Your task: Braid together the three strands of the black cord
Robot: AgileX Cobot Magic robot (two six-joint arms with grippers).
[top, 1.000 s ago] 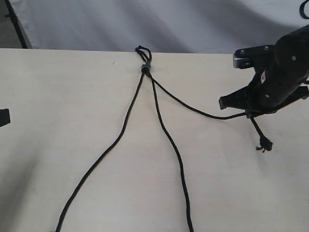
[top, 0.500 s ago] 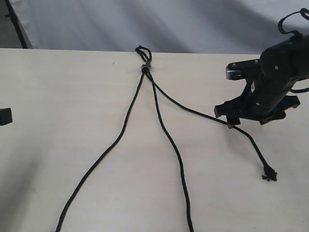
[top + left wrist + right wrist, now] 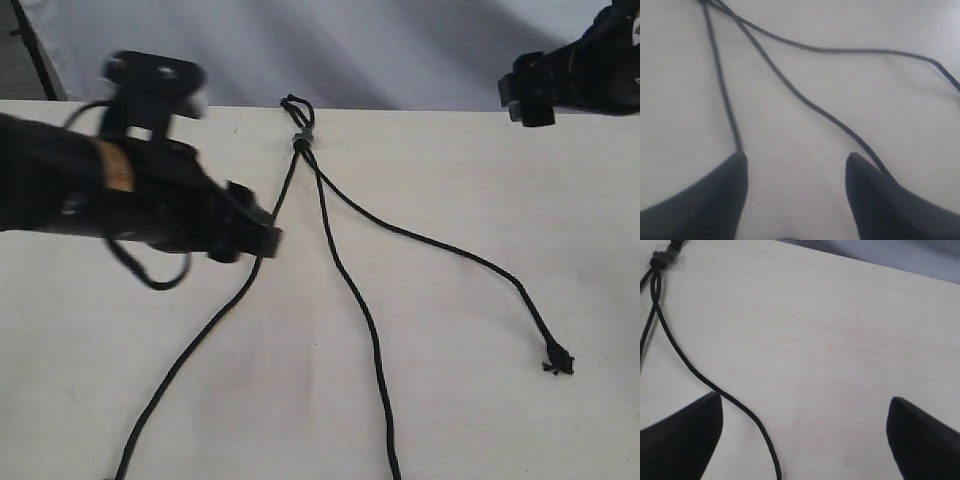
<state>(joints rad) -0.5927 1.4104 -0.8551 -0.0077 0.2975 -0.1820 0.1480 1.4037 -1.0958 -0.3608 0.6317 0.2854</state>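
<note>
The grey band (image 3: pixel 303 135) holds the strands together, so the middle strand (image 3: pixel 372 335) will swing around that band with the strand's loose end swinging out ahead of my gripper when I carry it across.
The black cord lies on the pale table, its grey band (image 3: pixel 300 136) near the far edge with short loops (image 3: pixel 292 103) behind it. Three strands fan out toward the front: a left strand (image 3: pixel 190 345), a middle strand (image 3: pixel 365 320) and a right strand (image 3: pixel 450 248) ending in a frayed tip (image 3: pixel 556 363). My left gripper (image 3: pixel 262 240) hovers open over the upper left strand. In the left wrist view that gripper (image 3: pixel 796 160) has bare table between its fingers (image 3: pixel 732 192), with the left strand (image 3: pixel 720 85) and middle strand (image 3: pixel 790 90) running to either finger. My right gripper (image 3: pixel 528 98) is raised at the back right, open (image 3: pixel 805 402), with one strand (image 3: pixel 742 412) and the band (image 3: pixel 664 258) below it.
A grey cloth backdrop (image 3: pixel 400 50) hangs behind the table's far edge. A loop of the left arm's smooth black cable (image 3: pixel 150 275) dangles under that arm, just above the table surface (image 3: pixel 470 420).
The right gripper let go of the right strand, which now lies flat, and drew back up to the back right. The left arm swung in from the left edge over the left strand.
</note>
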